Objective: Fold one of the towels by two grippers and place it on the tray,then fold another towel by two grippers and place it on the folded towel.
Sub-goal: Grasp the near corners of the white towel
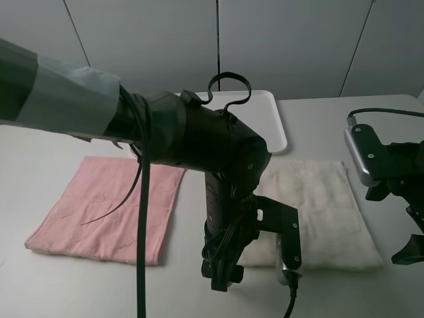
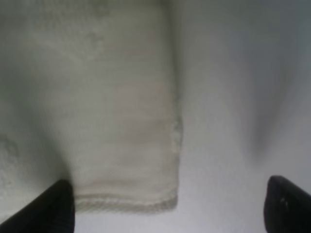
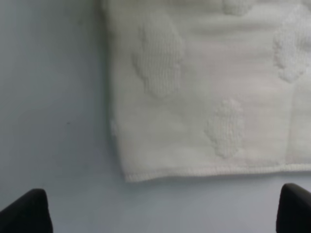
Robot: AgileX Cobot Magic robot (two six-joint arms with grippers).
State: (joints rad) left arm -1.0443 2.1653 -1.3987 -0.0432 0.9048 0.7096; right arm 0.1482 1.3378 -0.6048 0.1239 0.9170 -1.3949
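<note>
My right gripper is hovering off its corner of the cream towel [image 1: 379, 266], so my left gripper should stay at its own corner [image 2: 169, 203] and wait while my right gripper reaches in.
The cream-white towel [image 1: 324, 209] lies flat right of the table's middle, just in front of the white tray [image 1: 271, 112]. The pink towel [image 1: 109, 205] lies flat to the left. My left gripper [image 1: 224, 281] hangs over the cream towel's near left corner. In the left wrist view the left gripper [image 2: 170, 213] is open, straddling that towel corner [image 2: 121, 121] from above. My right gripper [image 1: 399, 224] hovers by the near right corner. In the right wrist view the right gripper [image 3: 160, 213] is open, with the towel corner [image 3: 194, 97] just ahead of it. Neither gripper holds anything.
The left arm's bulky taped body [image 1: 66, 93] and its cables cross the view above the pink towel and hide part of the tray. Bare grey table [image 1: 53, 285] lies in front of both towels. A grey wall stands behind the table.
</note>
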